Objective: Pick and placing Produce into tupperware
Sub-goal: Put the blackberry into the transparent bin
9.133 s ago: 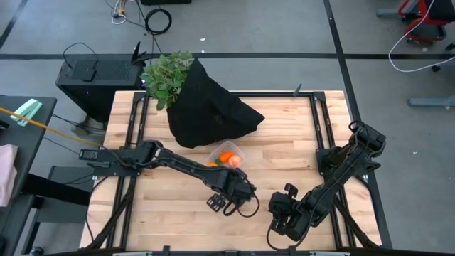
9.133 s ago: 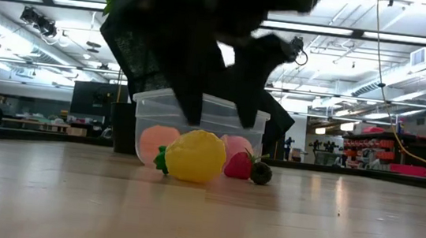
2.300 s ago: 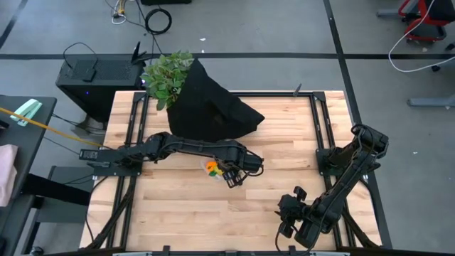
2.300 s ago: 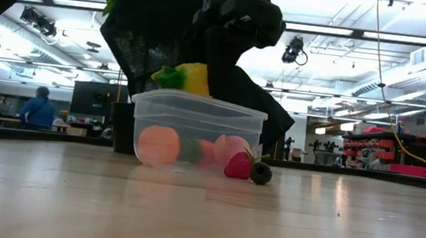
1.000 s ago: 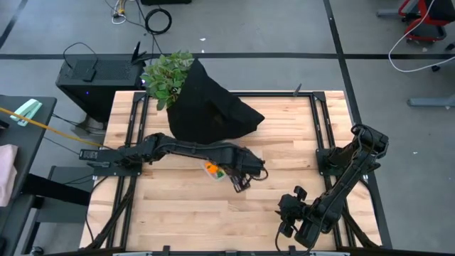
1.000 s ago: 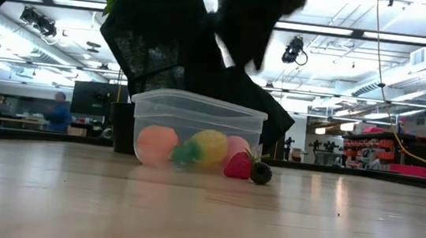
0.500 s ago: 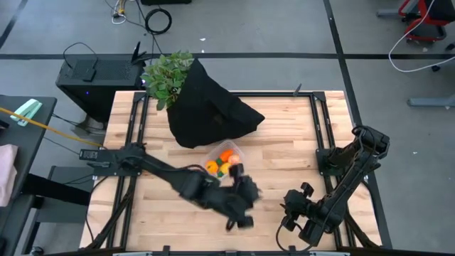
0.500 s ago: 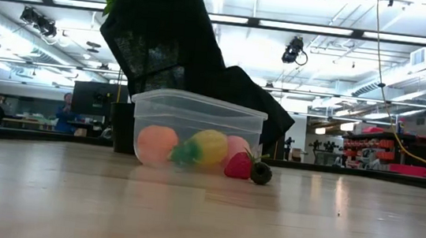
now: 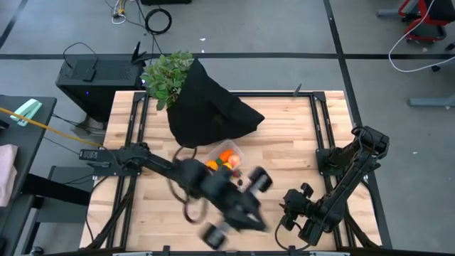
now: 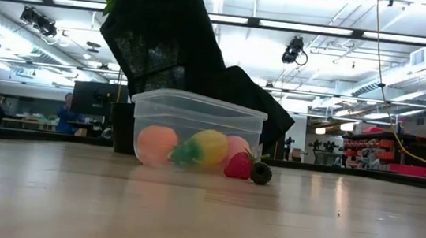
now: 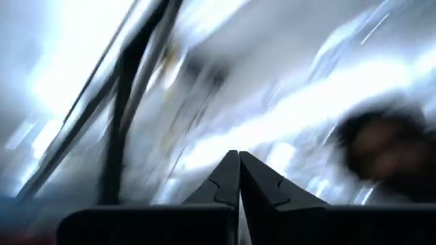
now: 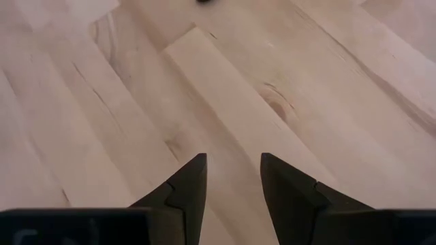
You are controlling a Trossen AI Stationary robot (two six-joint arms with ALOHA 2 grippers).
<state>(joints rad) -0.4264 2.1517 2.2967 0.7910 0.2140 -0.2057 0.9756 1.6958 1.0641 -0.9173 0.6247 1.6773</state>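
Next, my right gripper picks up the dark berry (image 10: 261, 173) once I pull back my left arm (image 9: 197, 179), because that arm reaches across the wood beside the berry.
The clear tupperware (image 10: 196, 129) stands on the wooden table just near the black cloth; in the high view it is the tupperware (image 9: 226, 158). Inside lie an orange ball (image 10: 156, 143), a yellow piece (image 10: 210, 146) and a pink fruit (image 10: 235, 147). A red berry (image 10: 238, 165) and a dark berry (image 10: 261, 172) rest on the table against its side. My left arm (image 9: 227, 203) is a blur over the table's near middle, raised; my left gripper (image 11: 239, 163) is shut and empty. My right gripper (image 12: 233, 177) is open over bare wood at the near right (image 9: 290, 212).
A black cloth heap (image 9: 210, 110) with a leafy green plant (image 9: 167, 75) fills the far middle of the table. Dark metal rails (image 9: 135, 135) run along the left and right sides. A person (image 10: 65, 111) stands far off in the room.
My left gripper has swung away from above the tupperware toward the table's near edge and risen, leaving the low view; it is blurred by the speed. The yellow piece stays lying in the tupperware.
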